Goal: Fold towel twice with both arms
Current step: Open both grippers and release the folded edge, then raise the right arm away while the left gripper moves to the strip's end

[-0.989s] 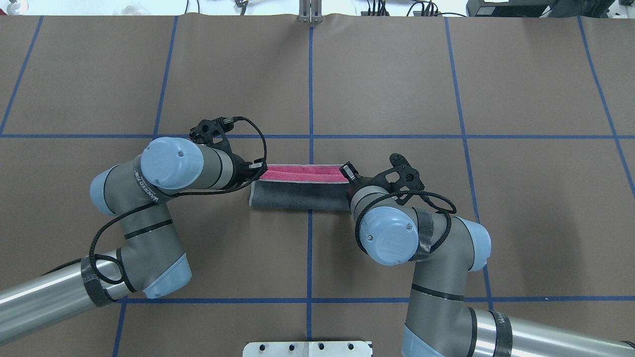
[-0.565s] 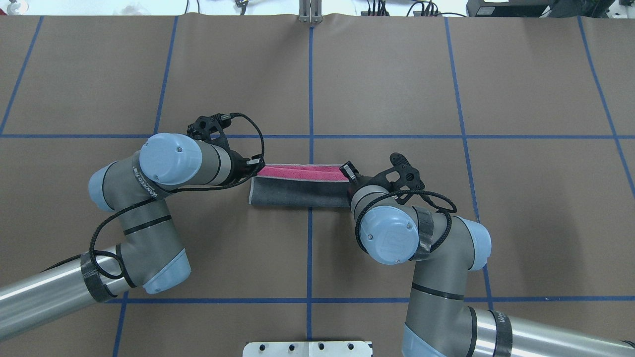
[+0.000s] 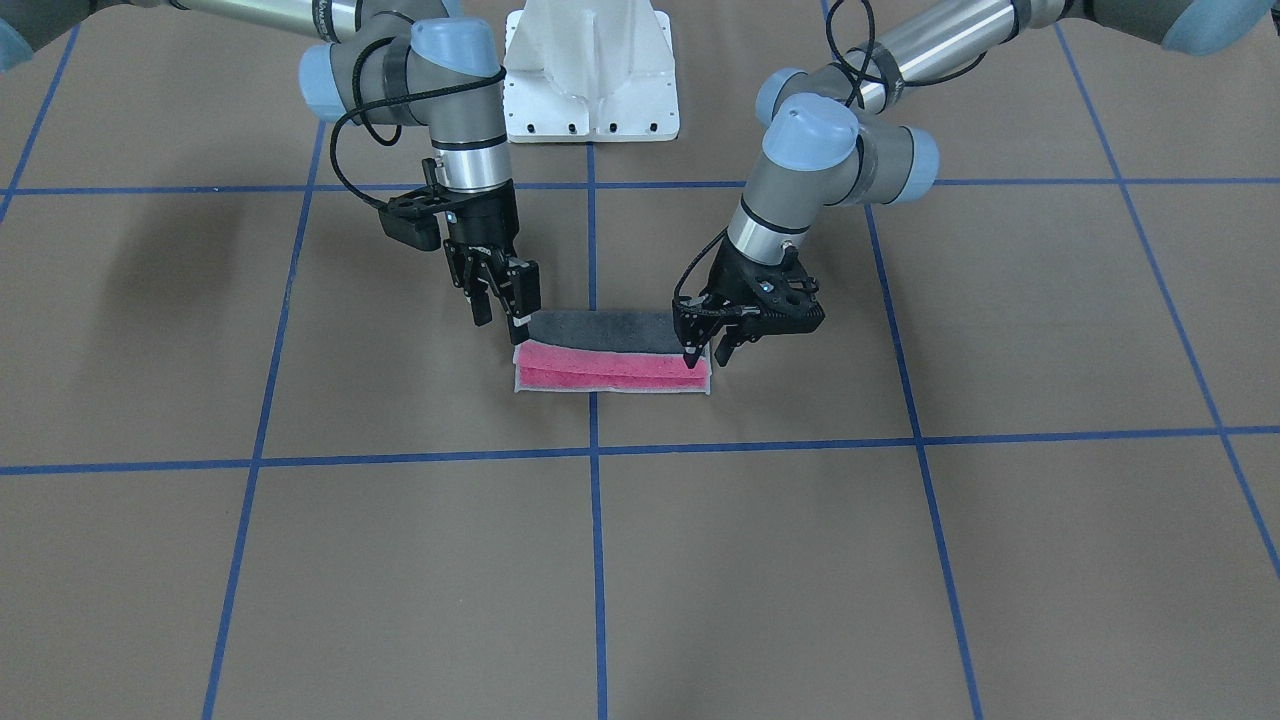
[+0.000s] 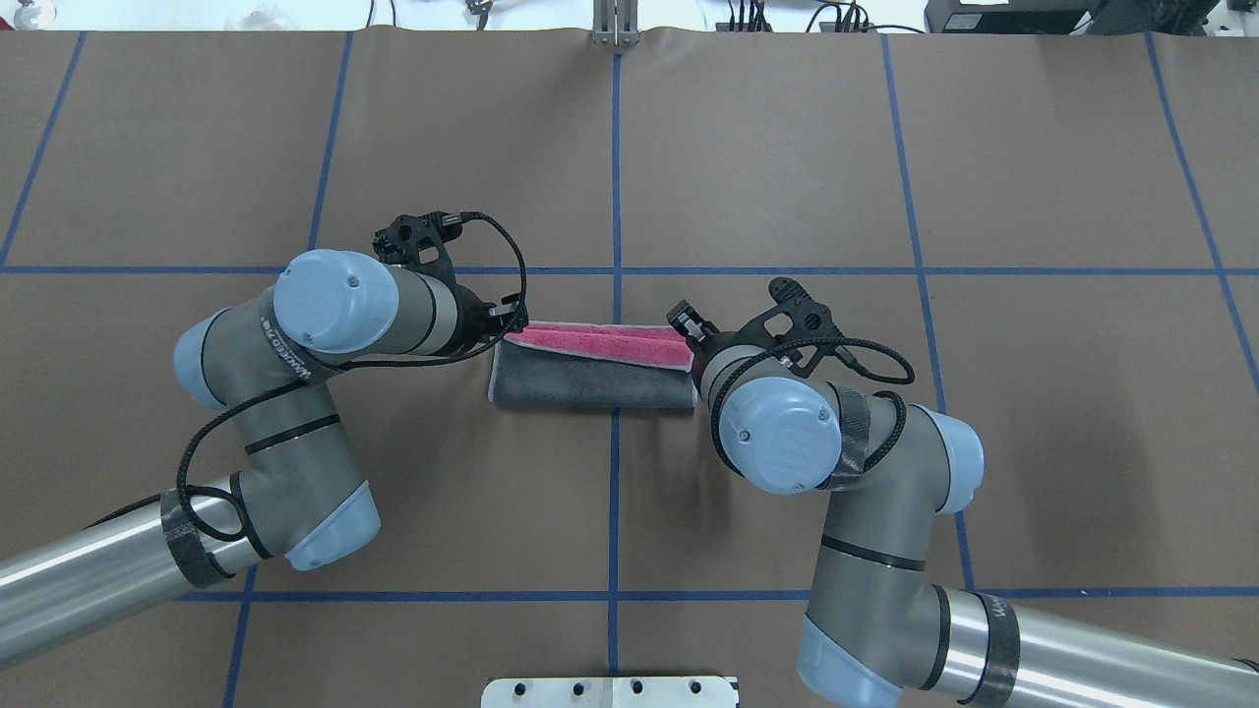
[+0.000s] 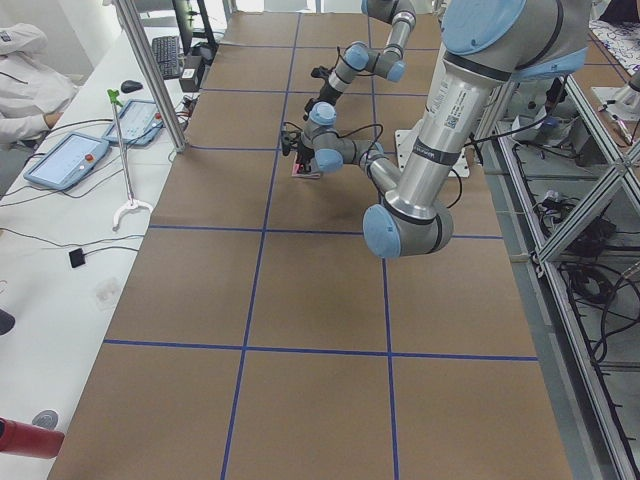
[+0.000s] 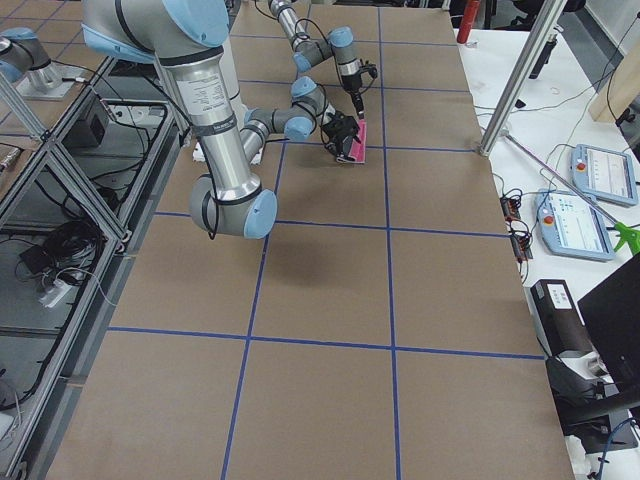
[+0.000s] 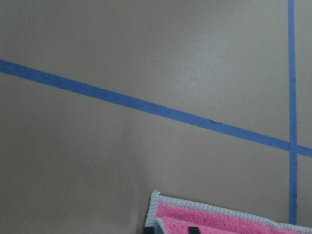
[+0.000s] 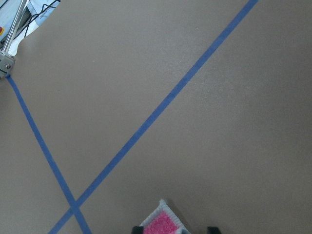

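Observation:
The towel's pink flap lies back over the grey; next my left gripper opens, then closes behind the flap's edge inside the towel's corner and will flip it forward with shut fingers.
The towel lies folded at the table's middle as a narrow strip, dark grey toward the robot and pink along the far edge. My left gripper is at the strip's left end and is opening at the towel's pink flap corner; it shows as the right gripper in the front view. My right gripper, also seen as the left gripper, is opening at the other flap corner. Each wrist view shows a pink towel corner at its bottom edge.
Brown table cover with a grid of blue tape lines. The white bolted pedestal stands at the robot's side of the table. Operator tablets lie on a side bench.
Both grippers have moved away from the robot with the pink flap. The pink flap now covers less of the grey, mostly at the left end, and the strip sits slightly skewed.

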